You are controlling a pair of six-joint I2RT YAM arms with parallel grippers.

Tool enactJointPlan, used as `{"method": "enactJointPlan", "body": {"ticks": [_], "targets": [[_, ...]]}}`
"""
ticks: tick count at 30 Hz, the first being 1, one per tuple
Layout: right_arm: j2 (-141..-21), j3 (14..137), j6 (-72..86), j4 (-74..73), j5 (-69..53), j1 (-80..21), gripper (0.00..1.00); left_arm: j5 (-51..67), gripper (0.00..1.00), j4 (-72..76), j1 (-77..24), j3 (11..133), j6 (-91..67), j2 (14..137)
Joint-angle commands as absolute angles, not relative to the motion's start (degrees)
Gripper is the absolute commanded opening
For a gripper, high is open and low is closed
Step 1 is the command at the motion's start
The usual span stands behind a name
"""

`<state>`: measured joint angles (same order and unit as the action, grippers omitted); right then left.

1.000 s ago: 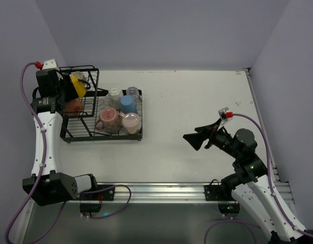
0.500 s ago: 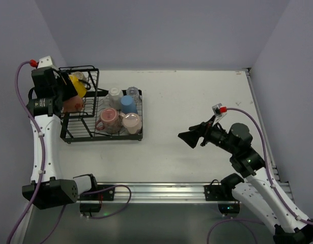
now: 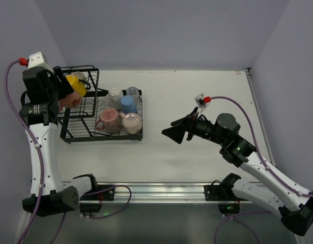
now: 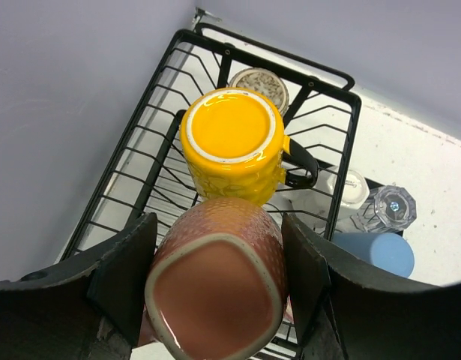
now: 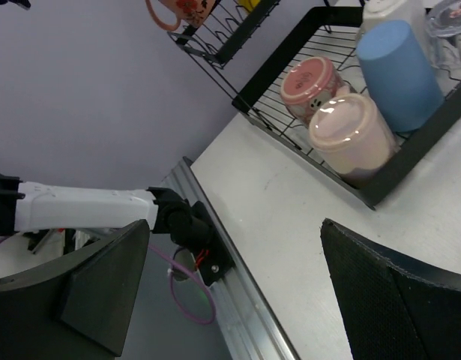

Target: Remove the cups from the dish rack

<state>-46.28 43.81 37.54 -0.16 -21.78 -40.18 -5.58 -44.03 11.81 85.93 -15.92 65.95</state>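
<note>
My right gripper should keep going, because my left gripper has the salmon-pink mug (image 3: pixel 70 100) by its body and the mug's rim is free. The right gripper should move on toward that rim (image 5: pixel 194 23) until it closes there.
My left gripper (image 3: pixel 63 99) is shut on a salmon-pink mug (image 4: pixel 219 289), held upside down above the tall basket end of the black wire dish rack (image 3: pixel 103 136). A yellow cup (image 4: pixel 231 142) sits upside down in the basket just beyond it, with a beige cup (image 4: pixel 260 79) behind. In the tray section stand a white cup (image 3: pixel 114 95), a clear glass (image 3: pixel 132 92), a blue cup (image 3: pixel 128 104), a pink mug (image 3: pixel 108 118) and a beige-pink cup (image 3: pixel 131 122). My right gripper (image 3: pixel 174 133) is open and empty, above the table right of the rack.
The rack's near rim (image 5: pixel 410 161) lies ahead of the right gripper, with the beige-pink cup (image 5: pixel 350 135) and pink mug (image 5: pixel 309 86) closest. The aluminium rail (image 3: pixel 156 190) runs along the table's near edge. Walls close in on the left and back.
My left gripper has risen and drawn left with the salmon-pink mug. My right arm has reached leftwards towards the rack, its gripper still open.
</note>
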Motion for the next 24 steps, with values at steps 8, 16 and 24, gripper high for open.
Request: {"method": "enactJointPlan", "body": {"ticks": [8, 16, 24], "targets": [[-57.55, 54.48, 40.25, 9.14, -18.11, -47.98, 0.99, -2.82, 0.0, -40.08, 11.69, 89.03, -19.24, 61.17], [-67.4, 62.83, 43.85, 16.87, -19.6, -51.94, 0.99, -0.71, 0.0, -39.38, 11.69, 91.23, -19.69, 61.08], [-74.0, 66.35, 47.19, 23.9, -22.05, -53.17, 0.99, 7.8, 0.0, -35.78, 11.69, 91.41, -22.76, 59.77]]}}
